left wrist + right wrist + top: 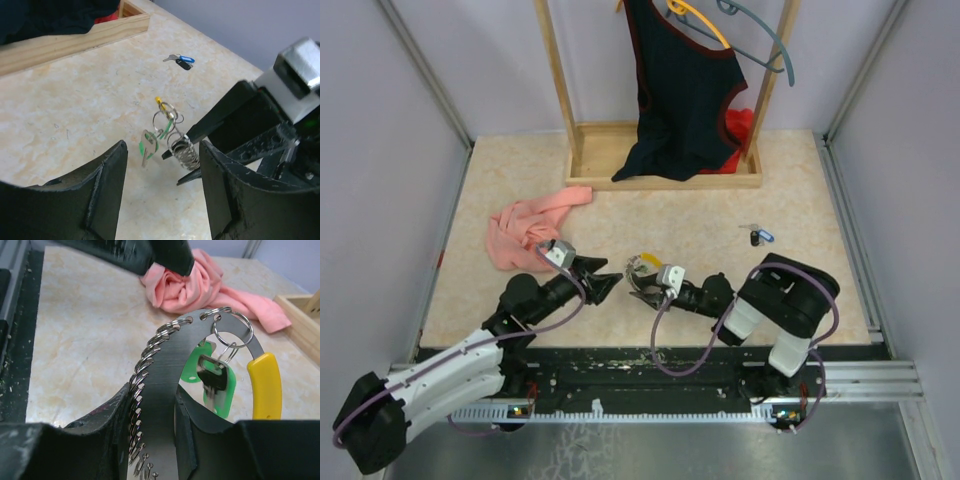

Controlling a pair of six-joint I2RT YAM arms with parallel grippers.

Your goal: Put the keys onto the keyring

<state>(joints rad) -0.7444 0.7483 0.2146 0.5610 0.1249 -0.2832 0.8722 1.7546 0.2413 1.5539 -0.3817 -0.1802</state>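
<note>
Next, my left gripper turns round and closes squarely on a ring [233, 331] next to the green key, because it is open and points crooked at the keyring's top [169, 111].
The keyring [167, 365] is a grey metal band with a row of small split rings and a yellow piece [264, 385]. My right gripper [152, 397] is shut on the band and holds it upright above the table. A green-headed key [217, 382] hangs from a ring near the top. In the left wrist view the keyring [170, 127] and green key [148, 146] hang just beyond my open, empty left gripper [162, 167]. In the top view the left gripper [608, 284] faces the right gripper [642, 287] closely. A blue and a black key [757, 236] lie together on the table at the right, also in the left wrist view [181, 61].
A pink cloth [525, 228] lies crumpled at the left. A wooden rack [582, 150] at the back holds a dark garment [682, 90] and hangers [760, 35]. Grey walls close the table's sides.
</note>
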